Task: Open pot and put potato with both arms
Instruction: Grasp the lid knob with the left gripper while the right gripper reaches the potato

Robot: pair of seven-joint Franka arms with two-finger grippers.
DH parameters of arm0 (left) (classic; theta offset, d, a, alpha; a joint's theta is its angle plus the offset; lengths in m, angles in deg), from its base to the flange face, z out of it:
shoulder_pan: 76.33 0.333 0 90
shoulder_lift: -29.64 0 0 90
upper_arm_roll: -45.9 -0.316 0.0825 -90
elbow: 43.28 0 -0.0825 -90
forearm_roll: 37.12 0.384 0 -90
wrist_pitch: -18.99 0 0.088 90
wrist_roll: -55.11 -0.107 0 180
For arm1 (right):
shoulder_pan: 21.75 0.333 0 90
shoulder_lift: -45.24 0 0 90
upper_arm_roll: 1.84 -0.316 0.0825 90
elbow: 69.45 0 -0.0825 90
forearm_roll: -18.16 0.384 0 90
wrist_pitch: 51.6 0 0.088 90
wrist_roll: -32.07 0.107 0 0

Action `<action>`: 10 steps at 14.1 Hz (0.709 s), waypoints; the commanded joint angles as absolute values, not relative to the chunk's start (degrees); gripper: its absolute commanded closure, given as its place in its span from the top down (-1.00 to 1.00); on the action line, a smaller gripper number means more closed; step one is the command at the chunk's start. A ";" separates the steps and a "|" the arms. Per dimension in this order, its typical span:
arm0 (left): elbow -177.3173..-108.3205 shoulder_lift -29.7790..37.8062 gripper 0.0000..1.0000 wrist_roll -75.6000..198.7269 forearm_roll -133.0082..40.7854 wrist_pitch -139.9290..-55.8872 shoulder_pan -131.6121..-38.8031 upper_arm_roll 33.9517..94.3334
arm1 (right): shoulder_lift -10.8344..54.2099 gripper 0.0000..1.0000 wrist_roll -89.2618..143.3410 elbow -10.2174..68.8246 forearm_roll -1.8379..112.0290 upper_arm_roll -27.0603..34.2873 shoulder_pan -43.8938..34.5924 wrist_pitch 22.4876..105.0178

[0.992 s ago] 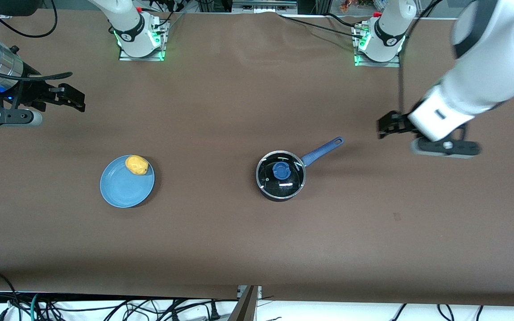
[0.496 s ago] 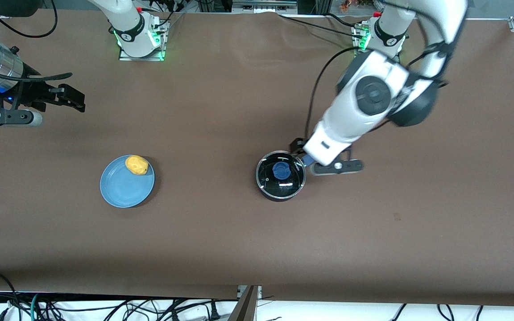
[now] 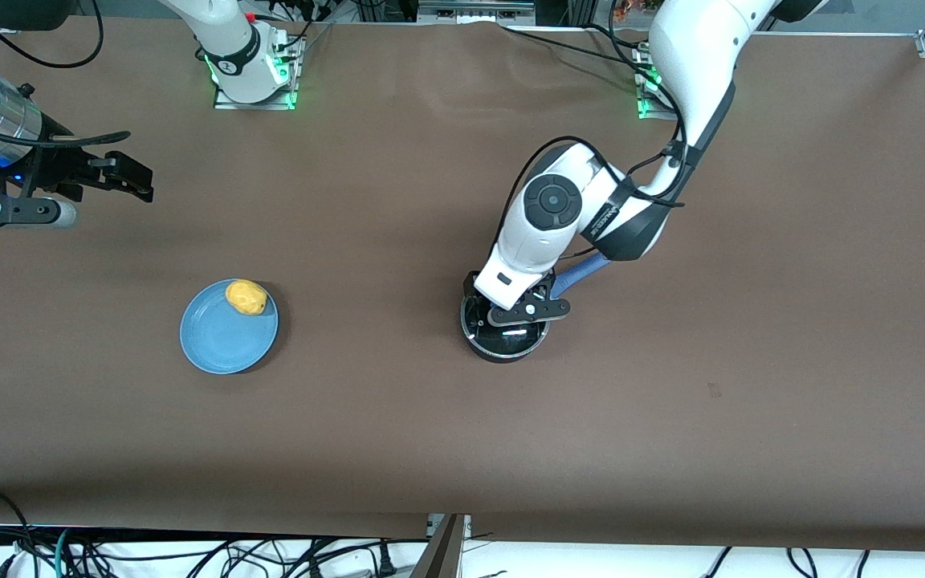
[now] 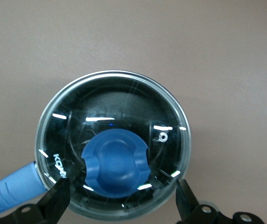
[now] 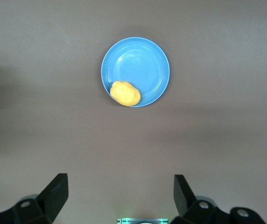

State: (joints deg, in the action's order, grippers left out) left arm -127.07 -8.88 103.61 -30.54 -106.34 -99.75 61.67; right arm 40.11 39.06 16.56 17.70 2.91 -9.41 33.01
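Note:
The glass lid shows only the dark inside, so the robot should expect an empty black pot when it raises the lid.
The black pot stands mid-table with its glass lid on and its blue handle pointing toward the left arm's end. My left gripper hangs straight over the lid, open and holding nothing. In the left wrist view the left gripper has its fingers spread about as wide as the lid, with the blue knob just off the line between them. The yellow potato lies on the rim of a blue plate. My right gripper waits open above the table at the right arm's end; in the right wrist view the right gripper is well off from the potato.
The blue plate sits toward the right arm's end, level with the pot. Both arm bases stand along the table edge farthest from the front camera. Brown tabletop lies between plate and pot.
My left arm has swung in from the left arm's end of the table and now hangs over the pot lid. The right arm, pot and potato have not moved.

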 commanded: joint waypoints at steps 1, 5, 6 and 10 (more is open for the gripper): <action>-125.90 -10.18 1.00 104.86 -25.27 -106.16 -100.85 61.64 | 40.05 1.00 40.16 15.80 18.51 2.73 -9.45 32.86; -125.72 -10.44 1.00 104.95 -24.81 -106.16 -101.03 61.64 | 39.18 1.00 39.72 15.71 18.51 2.65 -9.27 33.30; -125.72 -10.53 1.00 104.86 -24.55 -106.16 -101.12 61.55 | 39.09 1.00 39.72 15.71 18.60 2.65 -9.27 33.30; -125.55 -10.88 0.67 104.95 -22.09 -106.16 -101.56 61.64 | 39.00 1.00 39.46 15.71 18.60 2.65 -9.27 33.30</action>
State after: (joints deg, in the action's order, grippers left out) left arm -127.03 -10.00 103.81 -24.10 -106.34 -100.84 61.70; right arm 39.24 39.08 16.56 17.83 2.70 -9.31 33.40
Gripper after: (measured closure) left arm 0.031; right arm 0.000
